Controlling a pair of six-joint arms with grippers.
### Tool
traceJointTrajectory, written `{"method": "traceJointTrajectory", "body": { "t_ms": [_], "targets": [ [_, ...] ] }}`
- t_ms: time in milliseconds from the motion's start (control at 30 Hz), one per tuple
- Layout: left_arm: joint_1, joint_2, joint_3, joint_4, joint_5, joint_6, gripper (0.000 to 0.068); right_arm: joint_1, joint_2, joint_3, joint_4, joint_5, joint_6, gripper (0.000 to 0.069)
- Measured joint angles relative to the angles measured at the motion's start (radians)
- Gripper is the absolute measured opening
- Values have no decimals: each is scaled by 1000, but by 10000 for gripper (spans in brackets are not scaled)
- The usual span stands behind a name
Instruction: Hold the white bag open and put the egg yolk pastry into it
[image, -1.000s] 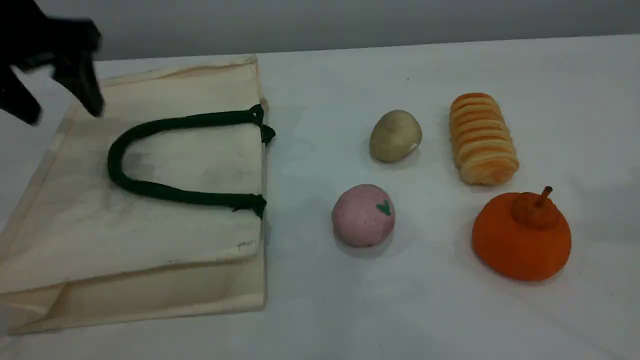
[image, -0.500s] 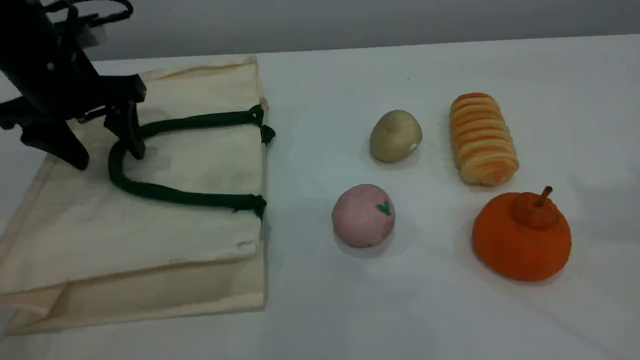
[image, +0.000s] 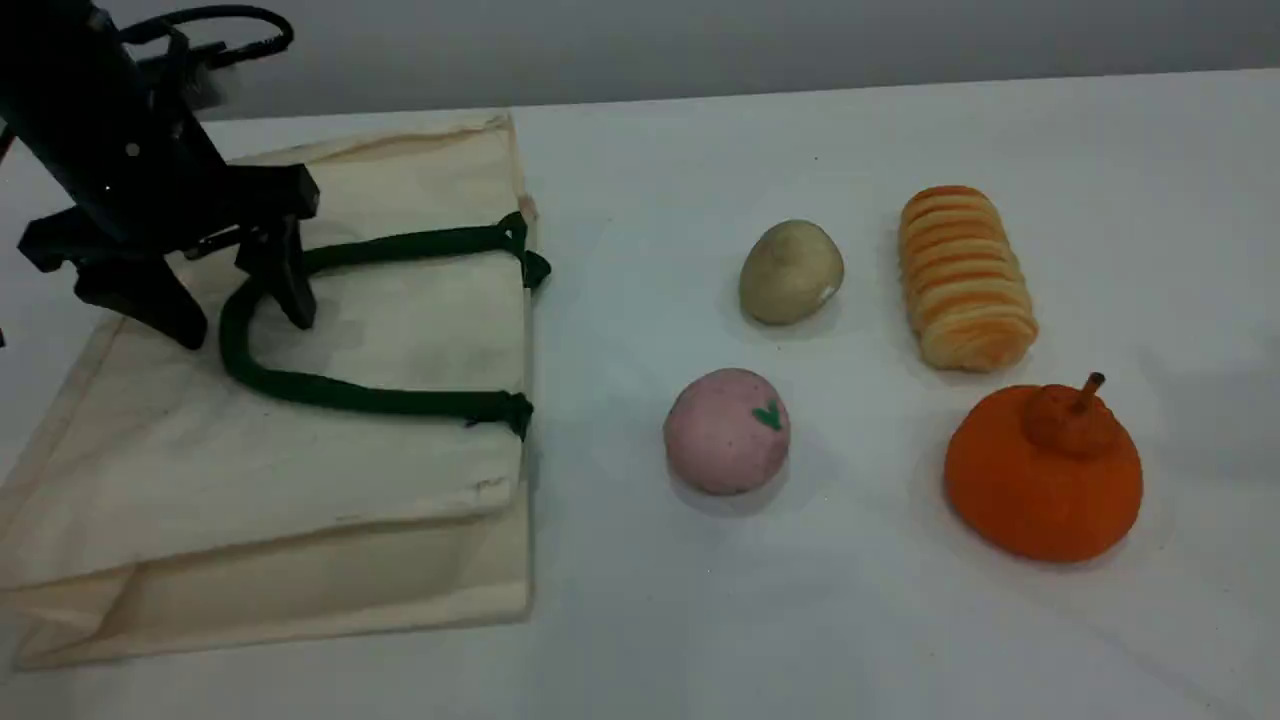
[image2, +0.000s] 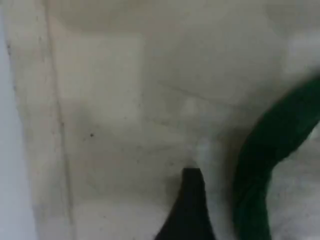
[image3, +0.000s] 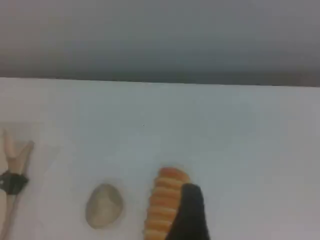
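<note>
The white bag will come along when I lift the handle's bend and move it, because both handle ends (image: 517, 412) are attached to the edge (image: 527, 342) of the bag's top side.
The white bag (image: 300, 450) lies flat on the left of the table, its mouth facing right. One dark green handle (image: 400, 240) loops across the bag's top face. My left gripper (image: 245, 322) is open and low over the bag, one finger on each side of the handle's bend. In the left wrist view one black fingertip (image2: 189, 210) rests by the cloth (image2: 125, 100), next to the handle (image2: 265, 170). The egg yolk pastry (image: 790, 272) sits free on the table, right of the bag. The right wrist view shows one fingertip (image3: 191, 212) of my right gripper well above the pastry (image3: 104, 205), holding nothing.
A pink ball with a green mark (image: 727, 430) lies in front of the pastry. A ridged golden roll (image: 965, 275) is to the pastry's right, also seen as the roll (image3: 162, 200). An orange pumpkin-shaped piece (image: 1043, 470) stands front right.
My left arm has come in from the top left and dropped down and right onto the bag. Its open fingers now straddle the handle's bend, which has shifted slightly.
</note>
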Motion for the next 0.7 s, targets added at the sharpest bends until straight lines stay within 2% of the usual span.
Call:
{"method": "traceJointTrajectory", "body": {
  "t_ms": [167,600,700],
  "targets": [
    [0,0,0,0,1,0,510,0,0,0,0,1,0,552],
    [0,42,1,5,8,6,202,0,0,0,-1,6,-1,552],
    [0,42,1,5,10,39,136,0,0,0,-1,6,-1,552]
  ]
}}
